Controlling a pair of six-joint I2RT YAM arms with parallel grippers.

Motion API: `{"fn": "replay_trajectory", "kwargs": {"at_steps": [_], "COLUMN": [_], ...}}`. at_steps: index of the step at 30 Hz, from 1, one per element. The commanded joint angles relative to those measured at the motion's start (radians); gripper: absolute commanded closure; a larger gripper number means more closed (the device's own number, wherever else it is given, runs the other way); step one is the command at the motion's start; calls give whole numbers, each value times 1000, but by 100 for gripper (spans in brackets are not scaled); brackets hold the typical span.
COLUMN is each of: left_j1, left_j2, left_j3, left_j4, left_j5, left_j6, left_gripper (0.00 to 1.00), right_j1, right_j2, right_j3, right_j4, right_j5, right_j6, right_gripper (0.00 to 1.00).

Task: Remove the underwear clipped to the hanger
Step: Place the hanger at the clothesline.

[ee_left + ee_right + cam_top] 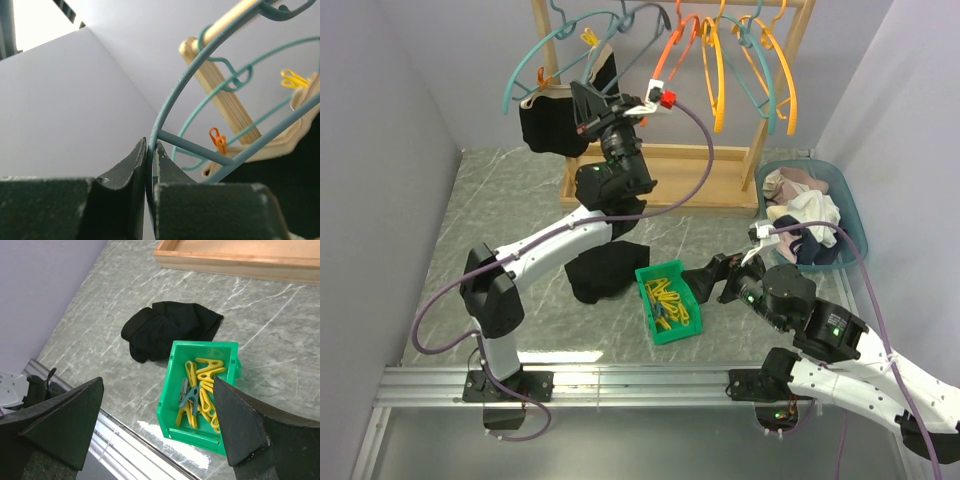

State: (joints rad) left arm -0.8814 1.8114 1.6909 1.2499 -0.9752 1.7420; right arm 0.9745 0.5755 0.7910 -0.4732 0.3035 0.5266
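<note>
My left gripper is easing the hanger's end beside the clipped underwear (548, 126), and the empty teal hanger's hook (623, 17) is on the rail. It should go on doing so until the hanger settles before it lets go.
A black underwear (546, 126) hangs clipped to a teal hanger (535, 62) on the rack at the back left. In the left wrist view its beige waistband (280, 145) is pinned by an orange peg (217, 140) and a yellow peg (293, 79). My left gripper (584, 106) (150, 146) is raised to another, empty grey-blue hanger and shut on its wire (170, 107). Another black underwear (605, 270) (170, 330) lies crumpled on the table. My right gripper (703, 284) (159, 384) hovers open, holding nothing, just above the green bin (669, 302).
The green bin (172, 385) holds several yellow pegs (205, 375) and one teal peg. A wooden rack (772, 70) carries orange, yellow and teal hangers (720, 60); its base tray (240, 260) sits behind. A blue basket (848, 200) of clothes stands at the right.
</note>
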Motion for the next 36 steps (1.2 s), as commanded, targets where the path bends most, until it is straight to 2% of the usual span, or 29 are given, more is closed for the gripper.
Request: {"fn": "replay_trajectory", "kwargs": {"at_steps": [1, 7, 16, 23, 25, 26, 29, 31, 32, 33, 36], "left_j1": [31, 76, 148, 131, 128, 130, 131, 131, 131, 130, 124], "left_j2": [-12, -4, 31, 45, 34, 28, 13, 0, -3, -10, -30], "left_j3": [78, 124, 151, 125, 128, 133, 179, 213, 220, 222, 208], "left_j4": [-38, -297, -444, -429, -479, -522, -691, -831, -863, -903, -914], "left_j5": [35, 18, 20, -6, -22, -32, -49, -42, -39, -40, -57], "left_j6": [-65, -254, -394, -397, -423, -482, -615, -685, -735, -749, -777], "left_gripper": [99, 100, 99, 100, 99, 99, 90, 78, 64, 56, 38], "right_j1": [-5, -8, -10, -10, -11, -8, -11, -11, -8, -11, -11], "right_j2": [4, 6, 14, 24, 24, 27, 38, 41, 43, 46, 47], "right_j3": [17, 11, 8, 8, 4, -1, -4, -6, -9, -10, -12], "right_j4": [4, 13, 22, 25, 31, 33, 39, 45, 47, 45, 50], "right_j5": [-9, -10, -7, -7, -7, -7, -14, -18, -18, -18, -18], "right_j6": [-11, -4, 4, 6, 7, 7, 10, 12, 12, 13, 16], "right_gripper": [3, 3, 3, 3, 3, 3, 3, 3, 3, 3, 3]}}
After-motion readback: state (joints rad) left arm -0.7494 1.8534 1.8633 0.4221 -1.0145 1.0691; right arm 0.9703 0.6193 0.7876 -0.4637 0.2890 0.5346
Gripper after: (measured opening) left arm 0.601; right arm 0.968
